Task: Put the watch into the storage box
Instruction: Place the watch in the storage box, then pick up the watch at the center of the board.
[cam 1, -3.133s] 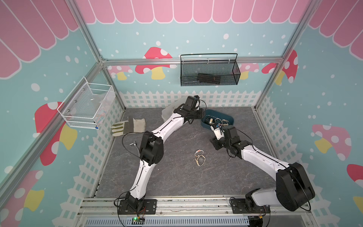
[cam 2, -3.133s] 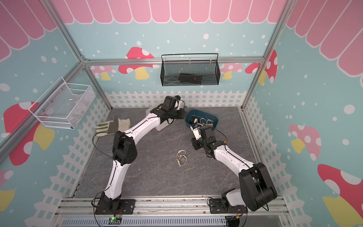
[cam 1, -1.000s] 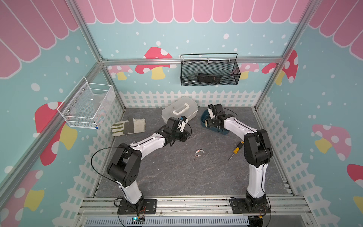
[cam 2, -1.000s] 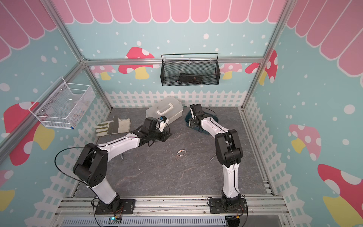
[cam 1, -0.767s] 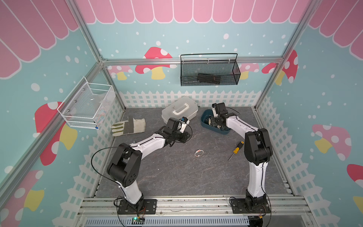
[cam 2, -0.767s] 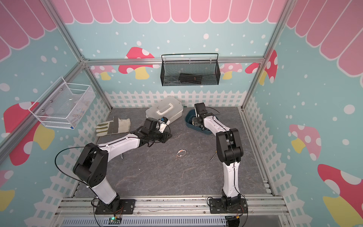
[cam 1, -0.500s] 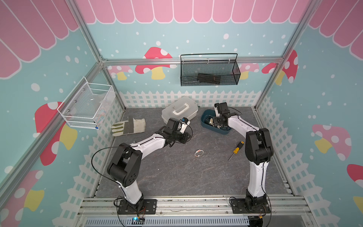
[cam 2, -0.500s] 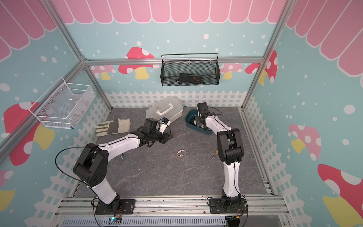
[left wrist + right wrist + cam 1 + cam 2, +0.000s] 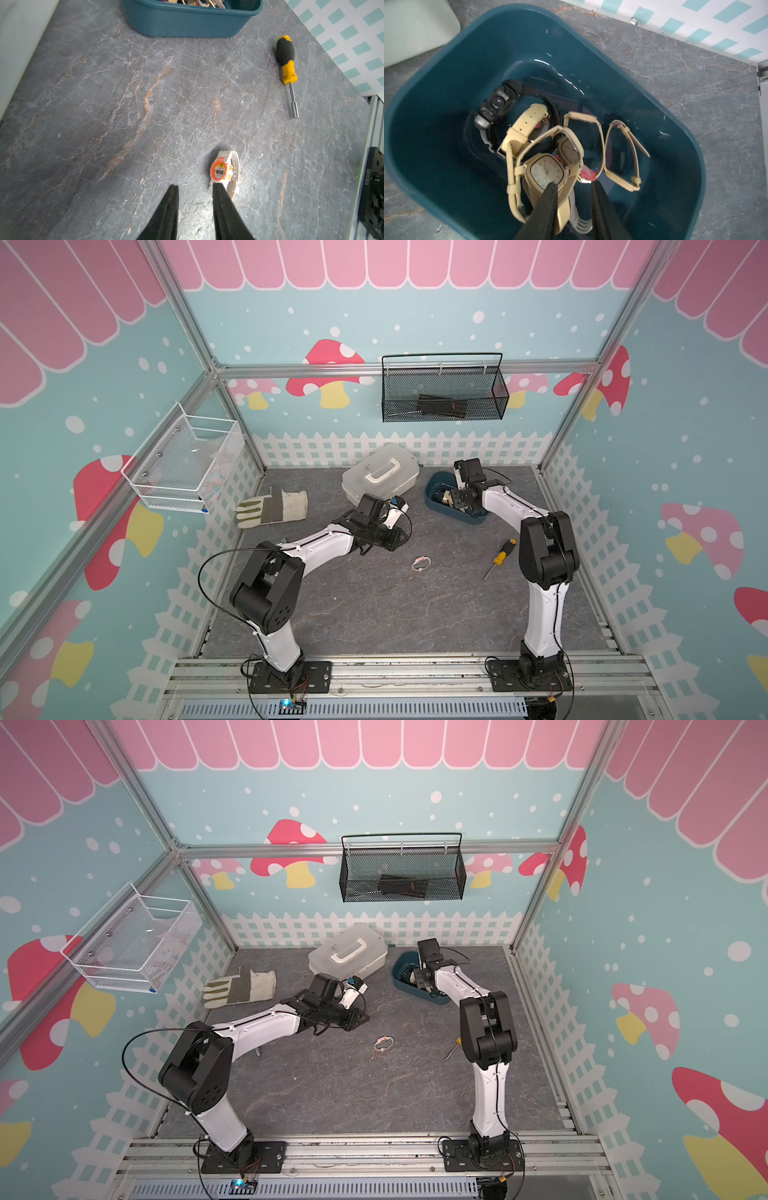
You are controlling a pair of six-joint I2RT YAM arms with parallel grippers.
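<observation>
My right gripper is hanging inside the storage box (image 9: 441, 495), where the white watch (image 9: 421, 563) has to go, so that gripper should move out before my left gripper brings the watch over.
A small white watch with an orange face (image 9: 220, 169) lies on the grey table (image 9: 374, 605), also seen in both top views (image 9: 421, 563) (image 9: 383, 1043). My left gripper (image 9: 195, 185) hovers low just short of it, open, with bare table between its fingers (image 9: 223, 205). The teal storage box (image 9: 446, 62) (image 9: 434, 488) holds several watches: a black one (image 9: 496, 106) and beige ones (image 9: 546, 172). My right gripper (image 9: 574, 182) hangs inside the box just above the pile, open. One fingertip overlaps the square beige watch face.
A yellow-and-black screwdriver (image 9: 500, 556) (image 9: 285, 58) lies right of the loose watch. The white case with a handle (image 9: 380, 479) stands beside the box. A work glove (image 9: 274, 508) lies far left. Wire baskets (image 9: 442, 393) (image 9: 187, 464) hang on the walls.
My right gripper moved right within the box and its jaws narrowed, with a beige watch on the pile beneath it. My left gripper's jaws widened slightly; the arm moved lower and nearer the loose watch.
</observation>
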